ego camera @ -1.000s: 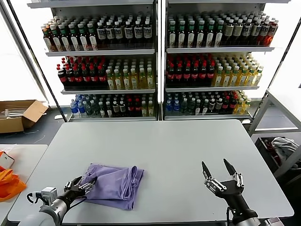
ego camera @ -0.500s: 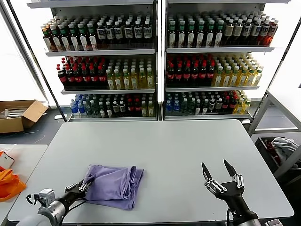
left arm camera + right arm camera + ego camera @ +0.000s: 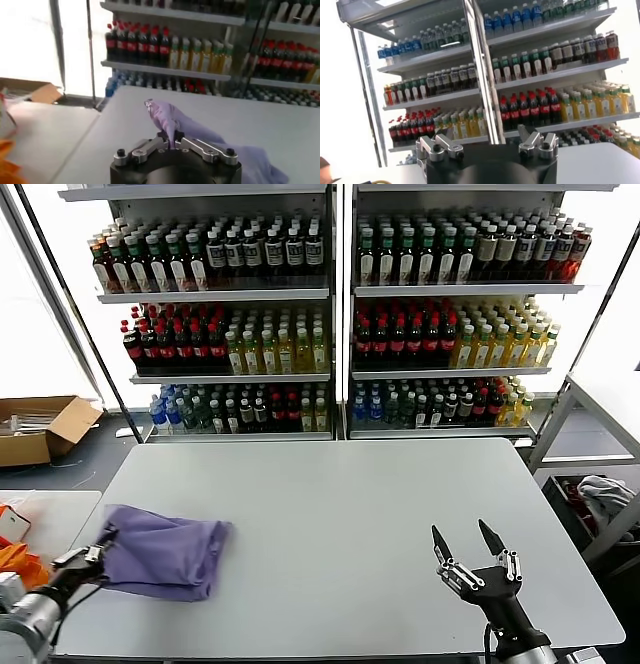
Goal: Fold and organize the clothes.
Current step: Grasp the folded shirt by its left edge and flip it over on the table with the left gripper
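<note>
My left gripper should flip the shirt's held edge over toward the table's middle (image 3: 285,554), because the lavender T-shirt (image 3: 168,556) lies plain side up, far from my right gripper.
The clothes are one folded lavender T-shirt (image 3: 165,552) lying near the front left corner of the grey table (image 3: 350,514). My left gripper (image 3: 98,546) is shut on the shirt's left edge, right at the table's left side. In the left wrist view a pinched ridge of the purple fabric (image 3: 167,122) rises from between the closed jaws of my left gripper (image 3: 171,140). My right gripper (image 3: 466,540) hovers open over the front right of the table, far from the shirt, with nothing between its fingers. In its own wrist view the right gripper (image 3: 487,142) points at the shelves.
Shelves of bottles (image 3: 330,314) stand behind the table. A second table (image 3: 45,514) with orange fabric (image 3: 18,569) is close on the left. A cardboard box (image 3: 40,429) lies on the floor at the left, and a metal rack (image 3: 590,454) stands to the right.
My left gripper closed on the shirt's left edge and dragged the folded shirt leftward to the table's left side. The right gripper stayed where it was.
</note>
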Motion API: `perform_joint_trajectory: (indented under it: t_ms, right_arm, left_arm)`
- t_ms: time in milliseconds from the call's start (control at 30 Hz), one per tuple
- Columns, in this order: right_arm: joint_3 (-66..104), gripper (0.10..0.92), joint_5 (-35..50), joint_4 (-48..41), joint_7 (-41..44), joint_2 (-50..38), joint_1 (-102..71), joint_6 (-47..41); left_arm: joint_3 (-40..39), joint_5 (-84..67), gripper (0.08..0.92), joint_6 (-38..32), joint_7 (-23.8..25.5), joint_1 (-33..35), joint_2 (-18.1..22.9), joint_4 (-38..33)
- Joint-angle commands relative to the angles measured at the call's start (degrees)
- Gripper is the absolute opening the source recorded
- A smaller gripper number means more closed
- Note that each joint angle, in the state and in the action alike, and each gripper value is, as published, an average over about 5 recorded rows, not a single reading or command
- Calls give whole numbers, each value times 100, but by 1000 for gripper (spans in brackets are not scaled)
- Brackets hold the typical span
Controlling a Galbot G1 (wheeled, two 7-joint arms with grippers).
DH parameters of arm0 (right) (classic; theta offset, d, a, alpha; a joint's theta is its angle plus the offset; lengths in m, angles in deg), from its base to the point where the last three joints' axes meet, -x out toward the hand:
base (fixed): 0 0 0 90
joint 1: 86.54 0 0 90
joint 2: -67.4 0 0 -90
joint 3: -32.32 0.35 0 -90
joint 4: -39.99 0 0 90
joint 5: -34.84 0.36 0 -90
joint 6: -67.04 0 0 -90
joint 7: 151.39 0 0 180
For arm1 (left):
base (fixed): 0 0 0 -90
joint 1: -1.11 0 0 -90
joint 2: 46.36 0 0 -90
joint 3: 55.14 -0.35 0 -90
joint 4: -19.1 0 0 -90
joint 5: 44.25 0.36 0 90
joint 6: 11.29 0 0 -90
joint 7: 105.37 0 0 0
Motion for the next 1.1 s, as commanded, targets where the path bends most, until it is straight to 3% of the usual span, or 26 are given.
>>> perform_joint_trajectory:
  t_ms: [33, 233, 367, 533, 700, 833, 1100]
  right_arm:
    - [58, 823, 95, -61, 2, -10, 5, 57]
    - [167, 823, 223, -128, -4, -24, -5, 101]
    - [155, 823, 218, -140, 7, -13, 21, 98]
    - [131, 823, 186, -211, 16, 45, 38, 107]
    - [217, 823, 189, -241, 25, 70, -88, 153]
    - [309, 823, 191, -336, 17, 85, -111, 179]
    - [155, 823, 92, -245, 9, 212, -130, 36]
  left_arm:
    - [1663, -151, 120, 1, -42, 262, -369, -471]
    - [1029, 132, 120, -36, -277, 575, -21, -1351]
    - [-440, 919, 120, -42, -460, 578, 358, -1685]
    - [-2791, 2077, 120, -187, -833, 130, 634, -1238]
    - [-4184, 2300, 120, -278, -1002, -571, 463, -823]
    - [-4641, 562, 120, -404, -1018, -972, 203, -1033]
    - [-4505, -1821, 120, -453, -856, -1608, -4, -979]
